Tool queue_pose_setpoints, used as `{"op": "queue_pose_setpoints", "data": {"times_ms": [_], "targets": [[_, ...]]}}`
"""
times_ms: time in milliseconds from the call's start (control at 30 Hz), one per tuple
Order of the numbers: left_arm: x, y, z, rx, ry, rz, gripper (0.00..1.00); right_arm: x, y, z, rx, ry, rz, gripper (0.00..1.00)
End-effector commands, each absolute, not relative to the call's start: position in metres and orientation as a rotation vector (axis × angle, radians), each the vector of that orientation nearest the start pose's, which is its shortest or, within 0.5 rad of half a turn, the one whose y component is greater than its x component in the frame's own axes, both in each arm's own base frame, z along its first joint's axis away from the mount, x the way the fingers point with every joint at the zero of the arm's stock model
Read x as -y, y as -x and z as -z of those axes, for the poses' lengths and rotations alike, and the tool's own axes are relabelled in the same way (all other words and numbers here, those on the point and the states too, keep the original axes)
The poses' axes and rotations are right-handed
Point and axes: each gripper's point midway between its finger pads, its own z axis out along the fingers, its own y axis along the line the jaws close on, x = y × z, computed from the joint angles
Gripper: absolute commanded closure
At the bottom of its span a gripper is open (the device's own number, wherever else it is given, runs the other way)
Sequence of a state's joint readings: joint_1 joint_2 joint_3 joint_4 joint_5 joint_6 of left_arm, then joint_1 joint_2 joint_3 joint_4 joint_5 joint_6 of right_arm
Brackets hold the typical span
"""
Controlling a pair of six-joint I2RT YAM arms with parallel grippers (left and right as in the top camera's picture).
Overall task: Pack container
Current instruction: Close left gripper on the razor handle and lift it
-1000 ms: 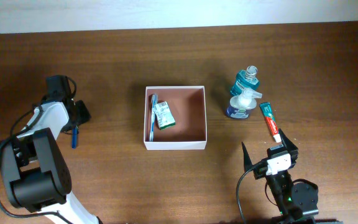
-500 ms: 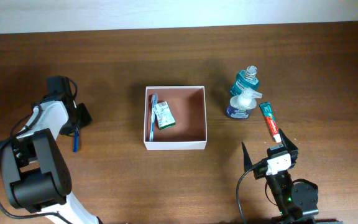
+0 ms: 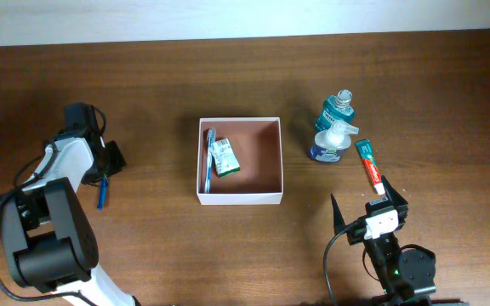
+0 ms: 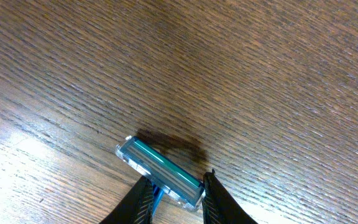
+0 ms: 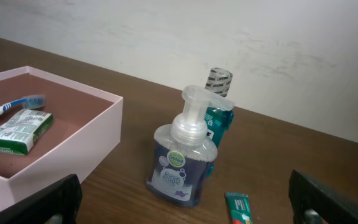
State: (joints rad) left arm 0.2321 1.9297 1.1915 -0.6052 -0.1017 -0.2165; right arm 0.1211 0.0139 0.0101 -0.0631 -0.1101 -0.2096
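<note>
The razor's teal head [image 4: 161, 169] is crooked across the fingers of my left gripper, so next I open them and close them squarely around the blue handle [image 4: 158, 198] before I carry the razor to the container.
The container [image 3: 239, 199] is a square white-walled box with a reddish-brown floor at the table's middle, also visible in the right wrist view [image 5: 73, 146]. It holds a toothbrush [image 3: 208, 157] and a small green box [image 3: 224, 158]. At the far left, my left gripper [image 3: 105, 174] is down over a blue razor [image 3: 100, 194] that lies on the wood. In the left wrist view the razor's clear teal head [image 4: 160, 171] sits just ahead of my left gripper [image 4: 176, 199], whose fingers [image 4: 219, 202] stand open on both sides of the razor's handle. My right gripper [image 3: 367, 204] stands wide open and holds nothing.
Right of the container stand a teal mouthwash bottle [image 3: 337, 109] and a foam soap pump bottle [image 3: 328, 140], the latter close before my right gripper [image 5: 185, 211]. A toothpaste tube [image 3: 367, 166] lies between the bottles and that gripper.
The left gripper's fingers are opening around the razor, and the razor's handle has shifted slightly on the table. The right arm has not moved.
</note>
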Motion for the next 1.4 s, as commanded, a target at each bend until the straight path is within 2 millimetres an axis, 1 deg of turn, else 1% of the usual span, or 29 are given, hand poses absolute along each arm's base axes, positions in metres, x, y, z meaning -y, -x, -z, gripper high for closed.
{"op": "queue_pose_setpoints", "data": {"times_ms": [0,33,67,100,167,267,300,333,433,467,600,767,867,967,1000,1100,1233,1300,1367], "targets": [[-0.103,-0.353,0.024,-2.932,0.674,-0.145,0.71,-0.047,-0.241,-0.159,-1.599,0.349,-0.02,0.02],[-0.102,-0.353,0.024,-2.931,0.674,-0.144,0.49,-0.047,-0.241,-0.159,-1.599,0.349,-0.019,0.02],[-0.103,-0.354,0.024,-2.93,0.674,-0.144,0.31,-0.047,-0.241,-0.159,-1.599,0.349,-0.02,0.02],[-0.103,-0.354,0.024,-2.928,0.673,-0.144,0.24,-0.047,-0.241,-0.159,-1.599,0.349,-0.02,0.02],[-0.103,-0.354,0.025,-2.929,0.673,-0.144,0.21,-0.047,-0.241,-0.159,-1.599,0.349,-0.019,0.02],[-0.103,-0.354,0.025,-2.929,0.673,-0.144,0.21,-0.047,-0.241,-0.159,-1.599,0.349,-0.019,0.02],[-0.103,-0.354,0.025,-2.931,0.665,-0.143,0.22,-0.047,-0.241,-0.159,-1.599,0.349,-0.02,0.02],[-0.102,-0.354,0.025,-2.938,0.638,-0.145,0.27,-0.047,-0.241,-0.159,-1.599,0.349,-0.019,0.02],[-0.102,-0.35,0.025,-2.96,0.61,-0.147,0.54,-0.047,-0.241,-0.159,-1.599,0.349,-0.019,0.02],[-0.101,-0.349,0.025,-2.968,0.612,-0.145,0.56,-0.047,-0.241,-0.159,-1.599,0.349,-0.019,0.02],[-0.098,-0.34,0.026,-3.003,0.627,-0.142,0.56,-0.047,-0.241,-0.159,-1.599,0.349,-0.019,0.02],[-0.097,-0.334,0.029,-3.018,0.629,-0.142,0.56,-0.047,-0.241,-0.159,-1.599,0.349,-0.019,0.02],[-0.096,-0.331,0.03,-3.031,0.631,-0.141,0.63,-0.047,-0.241,-0.159,-1.599,0.349,-0.019,0.02],[-0.095,-0.327,0.032,-3.04,0.634,-0.14,0.75,-0.047,-0.241,-0.159,-1.599,0.349,-0.019,0.02],[-0.095,-0.326,0.033,-3.043,0.635,-0.14,0.77,-0.047,-0.241,-0.159,-1.599,0.349,-0.019,0.02],[-0.094,-0.323,0.037,-3.035,0.676,-0.14,0.77,-0.047,-0.241,-0.159,-1.599,0.349,-0.019,0.02],[-0.095,-0.325,0.039,-3.019,0.676,-0.14,0.79,-0.047,-0.241,-0.159,-1.599,0.349,-0.02,0.02],[-0.095,-0.325,0.039,-3.018,0.677,-0.14,0.86,-0.047,-0.241,-0.159,-1.599,0.349,-0.019,0.02],[-0.095,-0.325,0.039,-3.018,0.676,-0.14,0.91,-0.047,-0.241,-0.159,-1.599,0.349,-0.019,0.02]]}}
